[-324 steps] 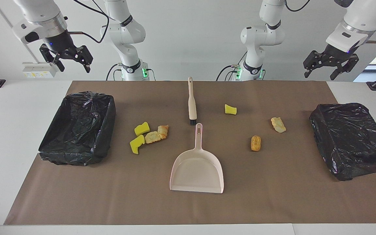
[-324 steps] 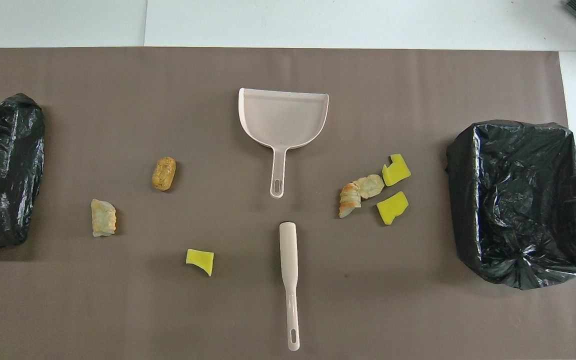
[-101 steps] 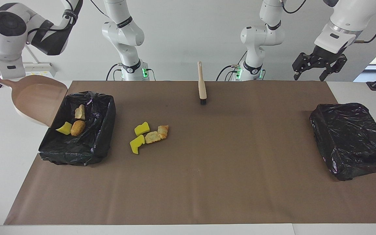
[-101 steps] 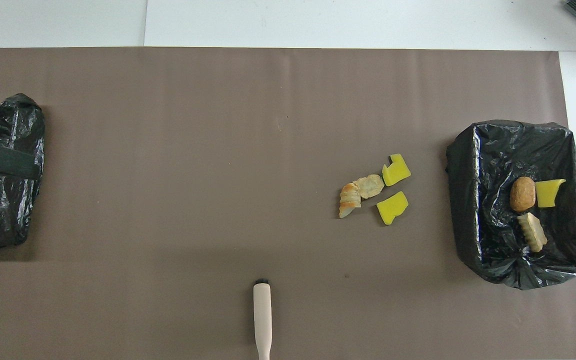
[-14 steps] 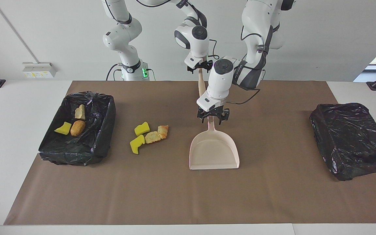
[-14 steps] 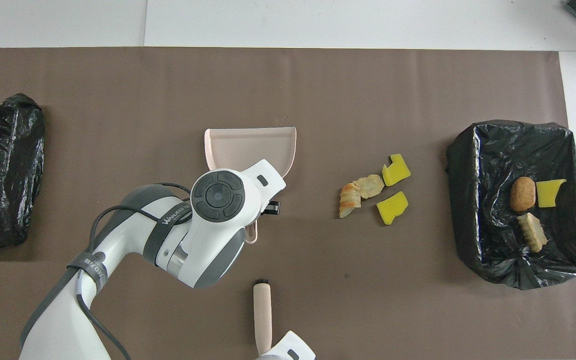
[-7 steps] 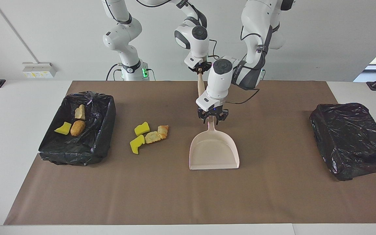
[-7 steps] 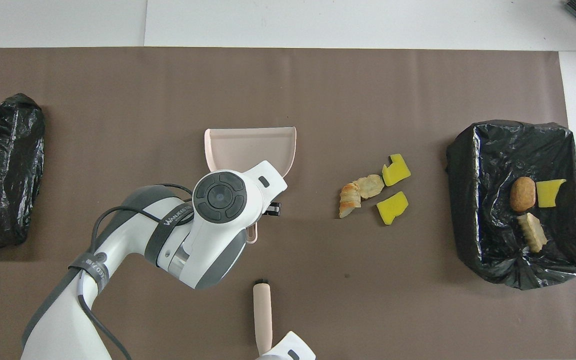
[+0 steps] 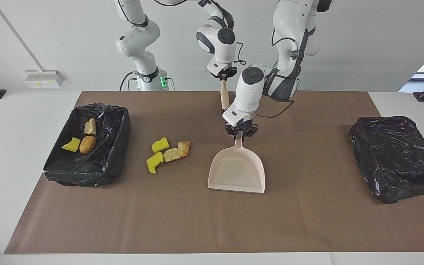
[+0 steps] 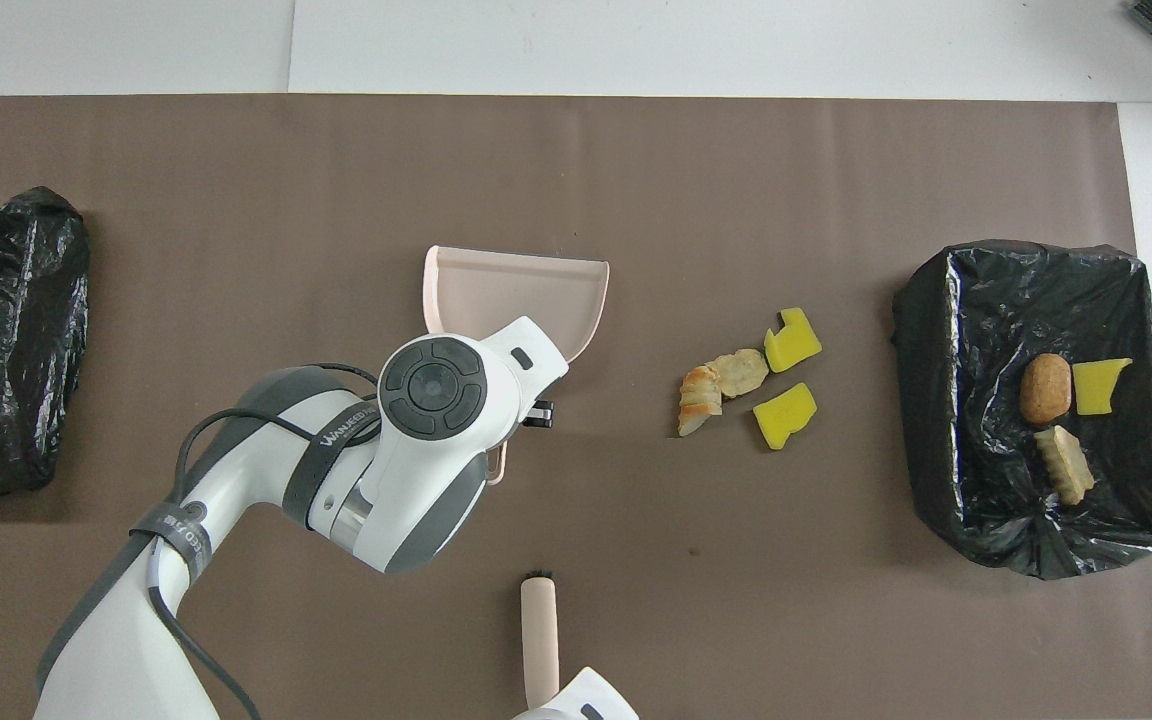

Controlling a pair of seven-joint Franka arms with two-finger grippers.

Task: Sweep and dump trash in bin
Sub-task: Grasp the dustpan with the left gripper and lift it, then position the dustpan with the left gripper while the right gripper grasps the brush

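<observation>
My left gripper has the beige dustpan's opening (image 9: 236,188) pointing past the trash scraps (image 9: 169,154), so it should turn the dustpan toward the trash scraps before my right gripper sweeps.
Several trash scraps lie in a cluster on the brown mat: two yellow sponge chunks (image 9: 159,144) (image 10: 791,337) and two tan pastry lumps (image 9: 177,151) (image 10: 721,385). Three more scraps (image 9: 87,144) (image 10: 1044,388) lie in the black-lined bin (image 9: 83,176) (image 10: 921,300) at the right arm's end. My left gripper (image 9: 239,136) (image 10: 528,415) is shut on the handle of the beige dustpan (image 9: 237,171) (image 10: 521,290), which sits low at mid-table beside the cluster. My right gripper (image 9: 223,76) is shut on the handle top of the beige brush (image 9: 225,99) (image 10: 539,635).
A second black-bagged bin (image 9: 396,158) (image 10: 6,340) stands at the left arm's end of the table. The brown mat (image 9: 197,224) covers most of the table.
The left gripper has closed on the dustpan handle, and the pan has turned slightly, its scoop shifting a little to my right. The right gripper has closed on the brush, which has shifted a little.
</observation>
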